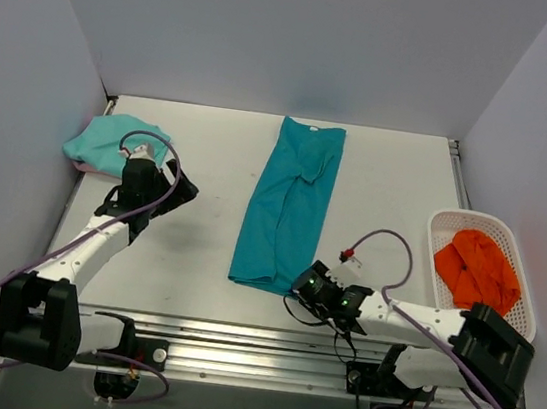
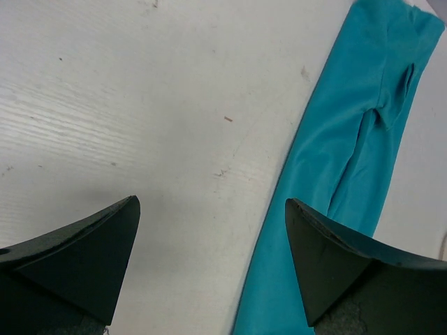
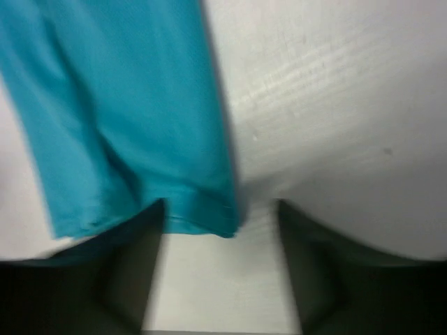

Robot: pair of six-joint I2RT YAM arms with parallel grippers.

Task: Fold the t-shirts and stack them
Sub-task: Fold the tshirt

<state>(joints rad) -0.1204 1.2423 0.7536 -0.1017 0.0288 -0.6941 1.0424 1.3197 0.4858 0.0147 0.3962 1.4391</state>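
Note:
The teal t-shirt's near end (image 1: 267,272) lies at a crooked slant. My left gripper should join my right gripper at its near corners (image 1: 234,276) so they can pull it straight before they fold it up.
A deep teal t-shirt (image 1: 289,202) lies folded into a long narrow strip down the middle of the table, collar at the far end. A paler mint t-shirt (image 1: 110,142) lies folded on a stack at the far left. My left gripper (image 1: 182,193) is open and empty, above bare table left of the teal strip, which shows at the right of the left wrist view (image 2: 356,132). My right gripper (image 1: 305,287) is open and empty, low at the strip's near right corner; the hem corner (image 3: 202,216) lies between the fingertips in the blurred right wrist view.
A white basket (image 1: 449,225) holding orange cloth (image 1: 477,269) stands at the right edge. Grey walls close in the left, right and far sides. A metal rail (image 1: 235,346) runs along the near edge.

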